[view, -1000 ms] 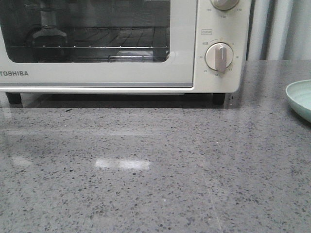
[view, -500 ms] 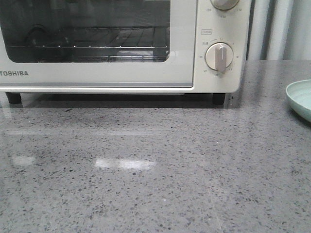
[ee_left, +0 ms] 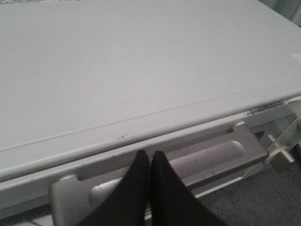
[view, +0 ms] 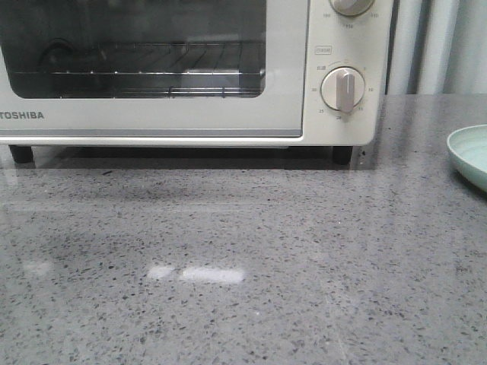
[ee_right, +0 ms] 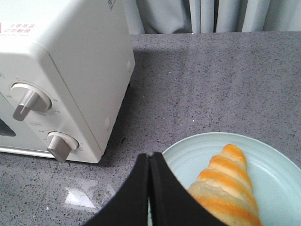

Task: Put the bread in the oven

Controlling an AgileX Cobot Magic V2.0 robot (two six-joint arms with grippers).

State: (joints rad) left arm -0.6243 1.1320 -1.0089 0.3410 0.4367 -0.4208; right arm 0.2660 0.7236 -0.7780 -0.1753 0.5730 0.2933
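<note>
I expect the bread (ee_right: 227, 197) to squeeze inward when I lift it with my right gripper and then puff back out, because the rolled ridges (ee_right: 227, 165) look puffy.
The cream-white Toshiba oven (view: 190, 114) stands at the back of the grey counter, its glass door closed and the wire rack (view: 152, 72) bare behind it. My left gripper (ee_left: 149, 154) is shut and empty, its tips above the door handle (ee_left: 207, 155) at the oven's top front edge. The bread (ee_right: 228, 186), golden-orange with cream stripes, lies on a pale green plate (ee_right: 277, 165) to the right of the oven. My right gripper (ee_right: 149, 156) is shut and empty, held over the plate's left rim beside the bread. Neither gripper shows in the front view.
The plate's edge shows at the far right of the front view (view: 468, 156). Two round dials (view: 344, 89) sit on the oven's right panel. Grey curtains (ee_right: 207, 16) hang behind the counter.
The dark reflection in the oven's glass door has shifted and thinned. The bright reflection on the counter has moved slightly nearer. The oven and the plate have not moved.
</note>
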